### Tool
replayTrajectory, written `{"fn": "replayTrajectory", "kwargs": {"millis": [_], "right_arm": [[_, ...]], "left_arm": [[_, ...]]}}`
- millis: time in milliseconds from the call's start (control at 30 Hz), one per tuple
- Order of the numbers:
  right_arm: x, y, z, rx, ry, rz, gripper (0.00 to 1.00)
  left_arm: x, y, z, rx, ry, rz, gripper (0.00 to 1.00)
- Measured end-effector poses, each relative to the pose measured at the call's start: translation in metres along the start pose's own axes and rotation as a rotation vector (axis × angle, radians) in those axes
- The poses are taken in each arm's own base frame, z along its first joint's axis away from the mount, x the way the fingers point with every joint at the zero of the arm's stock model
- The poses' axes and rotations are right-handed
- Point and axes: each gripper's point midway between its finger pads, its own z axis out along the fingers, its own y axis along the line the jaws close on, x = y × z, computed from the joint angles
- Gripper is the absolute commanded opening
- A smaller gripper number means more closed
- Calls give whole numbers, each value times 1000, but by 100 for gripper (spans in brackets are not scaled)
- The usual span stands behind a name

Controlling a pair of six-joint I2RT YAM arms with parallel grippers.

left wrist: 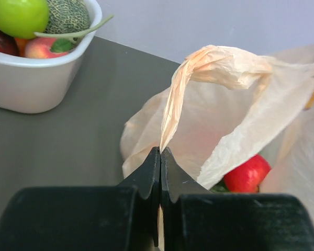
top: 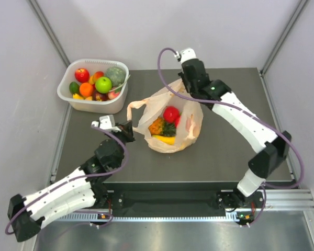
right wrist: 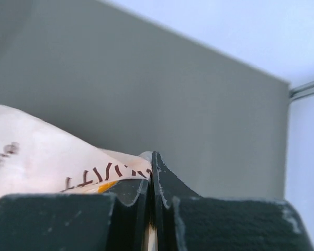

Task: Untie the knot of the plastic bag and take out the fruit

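Note:
My left gripper is closed on the bag's handle loop [top: 133,107], so my right gripper should pull the bag's far edge [top: 177,83] closer and hold the bag by itself before I reach for fruit.
The peach-orange plastic bag [top: 170,123] lies mid-table with its mouth pulled open; no knot shows. Inside it I see fruit: a red piece [top: 171,113], a brown-orange pineapple [top: 157,125] and a yellow banana [top: 166,139]. My left gripper [top: 130,130] is shut on the bag's left handle loop [left wrist: 214,63], which arches up from the jaws in the left wrist view. A red fruit [left wrist: 247,175] shows under the film there. My right gripper [top: 182,79] is shut on the bag's far edge [right wrist: 52,162], seen with printed film in the right wrist view.
A white tub [top: 94,99] at the back left holds an apple, a melon and other fruit; it also shows in the left wrist view [left wrist: 36,78]. The dark table top [top: 230,157] ends at a metal rail in front. Grey walls stand around.

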Motion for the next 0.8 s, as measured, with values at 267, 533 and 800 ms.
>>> {"fn": "replayTrajectory", "kwargs": {"millis": [267, 533, 800], "right_arm": [[-46, -46, -69, 13, -182, 68, 0], [34, -9, -65, -110, -53, 40, 0], [91, 40, -83, -273, 55, 66, 0]], "left_arm": [[48, -12, 37, -31, 39, 50, 0], [59, 17, 65, -124, 25, 49, 0], [60, 36, 74, -141, 37, 45, 0]]}}
